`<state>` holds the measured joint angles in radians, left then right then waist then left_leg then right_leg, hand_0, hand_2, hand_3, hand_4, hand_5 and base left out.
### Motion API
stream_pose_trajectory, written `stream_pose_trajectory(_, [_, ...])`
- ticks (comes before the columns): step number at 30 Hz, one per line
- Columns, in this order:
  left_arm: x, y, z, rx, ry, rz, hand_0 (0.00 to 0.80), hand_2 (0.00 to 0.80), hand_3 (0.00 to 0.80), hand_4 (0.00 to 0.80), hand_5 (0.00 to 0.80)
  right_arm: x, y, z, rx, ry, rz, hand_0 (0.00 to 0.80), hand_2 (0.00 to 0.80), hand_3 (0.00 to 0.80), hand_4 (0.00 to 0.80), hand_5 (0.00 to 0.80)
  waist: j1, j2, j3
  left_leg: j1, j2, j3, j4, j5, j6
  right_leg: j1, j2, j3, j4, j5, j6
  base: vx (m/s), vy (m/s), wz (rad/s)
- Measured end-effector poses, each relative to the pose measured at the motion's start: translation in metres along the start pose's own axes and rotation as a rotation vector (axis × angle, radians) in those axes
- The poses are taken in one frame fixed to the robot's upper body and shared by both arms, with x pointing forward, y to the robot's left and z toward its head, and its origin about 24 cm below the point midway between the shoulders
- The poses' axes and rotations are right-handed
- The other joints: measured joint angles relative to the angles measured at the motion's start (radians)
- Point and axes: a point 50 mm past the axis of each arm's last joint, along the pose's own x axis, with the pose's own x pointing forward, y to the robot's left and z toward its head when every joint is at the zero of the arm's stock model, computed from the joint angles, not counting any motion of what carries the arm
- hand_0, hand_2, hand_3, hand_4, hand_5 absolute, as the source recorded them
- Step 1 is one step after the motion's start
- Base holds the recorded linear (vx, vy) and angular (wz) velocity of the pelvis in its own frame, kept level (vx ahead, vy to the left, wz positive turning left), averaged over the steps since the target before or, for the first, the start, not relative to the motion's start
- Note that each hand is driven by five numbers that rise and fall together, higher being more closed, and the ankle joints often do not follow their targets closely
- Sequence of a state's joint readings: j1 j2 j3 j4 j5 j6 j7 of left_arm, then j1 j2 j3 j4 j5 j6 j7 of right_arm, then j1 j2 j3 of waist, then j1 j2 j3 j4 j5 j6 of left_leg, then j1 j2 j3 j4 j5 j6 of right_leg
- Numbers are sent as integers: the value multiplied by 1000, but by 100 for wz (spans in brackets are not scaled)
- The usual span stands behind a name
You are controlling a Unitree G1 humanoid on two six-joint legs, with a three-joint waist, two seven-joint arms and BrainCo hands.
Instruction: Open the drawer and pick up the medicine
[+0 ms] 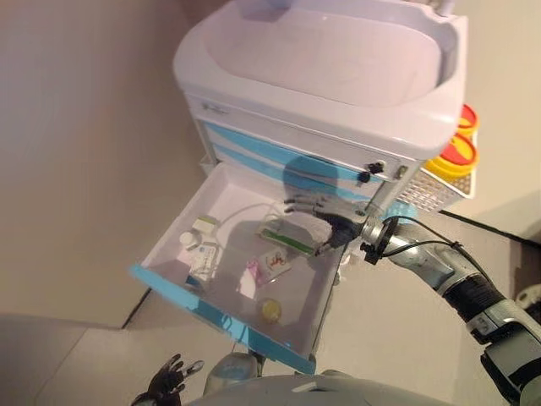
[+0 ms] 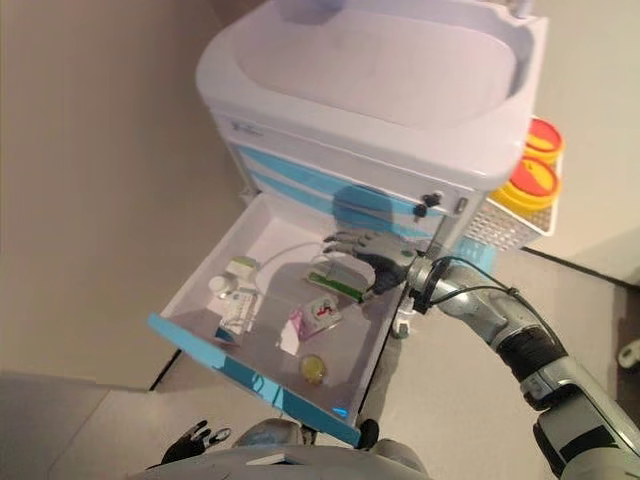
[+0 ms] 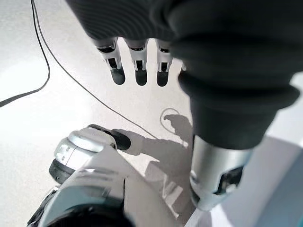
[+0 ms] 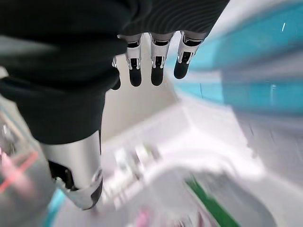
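Observation:
I should expect a clear bottle of yellow capsules below the small yellow round thing when I lift it, because the round thing faces up like a lid.
The white cart's (image 1: 338, 68) lower drawer (image 1: 177, 283) with a blue front stands pulled out. Inside lie a white and green medicine box (image 1: 286, 241), small white bottles and boxes (image 1: 200, 241) at the left, a pink and white packet (image 1: 272, 264) and a small yellow round thing (image 1: 270, 309). My right hand (image 1: 325, 218) is open and empty, its straight fingers reaching over the back of the drawer just above the green box. My left hand (image 1: 169, 382) hangs low at the bottom edge, fingers relaxed and empty, with floor, a cable, my own leg and the drawer's edge past them in the left wrist view (image 3: 137, 71).
Yellow containers (image 1: 456, 152) sit in a white mesh basket (image 1: 427, 193) on the cart's right side. A beige wall is at the left. Grey floor lies to the right of the drawer.

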<state>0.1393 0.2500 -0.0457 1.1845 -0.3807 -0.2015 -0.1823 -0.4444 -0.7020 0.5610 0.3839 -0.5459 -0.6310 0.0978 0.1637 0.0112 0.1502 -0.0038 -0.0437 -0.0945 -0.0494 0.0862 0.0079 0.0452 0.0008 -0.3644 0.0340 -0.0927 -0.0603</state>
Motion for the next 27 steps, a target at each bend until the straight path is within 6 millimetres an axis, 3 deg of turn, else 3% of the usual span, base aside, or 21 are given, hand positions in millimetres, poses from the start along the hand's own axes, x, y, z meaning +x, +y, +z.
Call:
stream_pose_trajectory(4, [1,0,2,22,0,-5,0,0,0,0,0,1,31,-11,-8,85,132,0,0,0,0,0,17,-1,1,0,-6,-38,-10,10,-3,18,1,-38,-21,0,0,5,-32,28])
stream_pose_trajectory(9, [0,1,1,60,11,-7,0,0,0,0,0,2,57,-17,-22,130,220,0,0,0,0,0,52,-3,3,-1,-9,-52,-12,10,-3,31,3,-57,-41,1,1,18,-26,15])
stream_pose_trajectory(21, [1,0,4,93,-8,-19,0,0,0,0,0,14,95,-1,-24,74,268,0,0,0,0,0,68,-15,10,-5,-11,-66,-12,11,-4,36,4,-67,-52,1,3,2,-2,1])
stream_pose_trajectory(27, [3,-3,12,102,-45,-42,0,0,0,0,0,20,103,7,0,56,270,0,0,0,0,0,87,-11,12,-16,-14,-87,-12,14,-7,34,4,-89,-54,1,3,8,4,10])
